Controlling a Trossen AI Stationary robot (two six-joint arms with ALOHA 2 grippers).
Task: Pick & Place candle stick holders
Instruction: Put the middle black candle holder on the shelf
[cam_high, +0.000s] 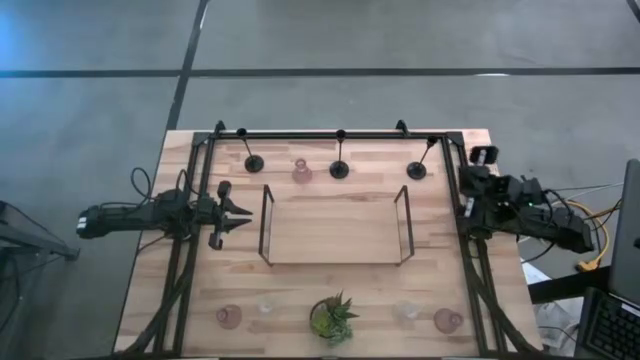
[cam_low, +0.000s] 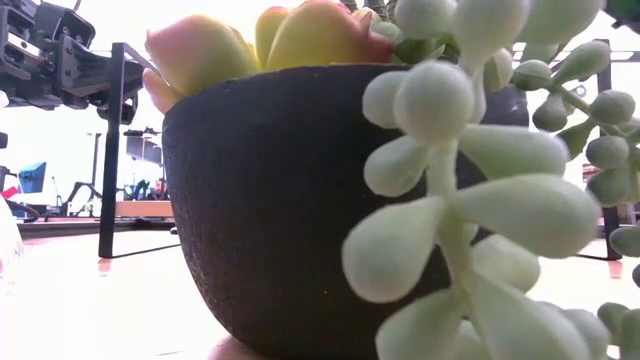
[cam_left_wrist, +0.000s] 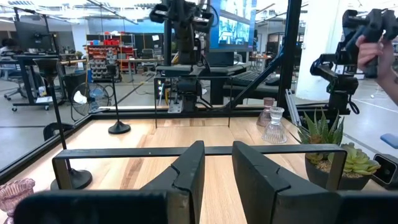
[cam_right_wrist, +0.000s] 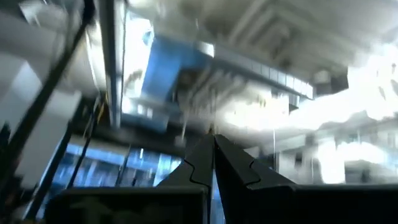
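I should expect a hollow, empty cup when I pick up the holder, because the middle black candle stick holder's stem (cam_high: 340, 152) has just a small dark top (cam_high: 341, 134) at its end.
Three black candle stick holders (cam_high: 254, 163), (cam_high: 340, 170), (cam_high: 417, 170) stand on their round bases along the table's far side, with a pink glass holder (cam_high: 301, 172) between two of them. Two more pink holders (cam_high: 229, 317), (cam_high: 447, 320) and two clear glass holders (cam_high: 266, 308), (cam_high: 405, 312) stand near the front edge. My left gripper (cam_high: 238, 214) is open and empty just left of the wire-framed tray (cam_high: 335, 245), level with the table; its fingers (cam_left_wrist: 186, 180) face the tray's frame. My right gripper (cam_right_wrist: 213, 152) is shut and empty at the table's right edge (cam_high: 470, 195), tipped upward.
A green potted plant (cam_high: 332, 318) stands at the front middle and fills the low view (cam_low: 300, 200). A black metal frame (cam_high: 340, 134) runs round the table's far side and both ends. The tray's wooden floor (cam_high: 335, 225) is bare.
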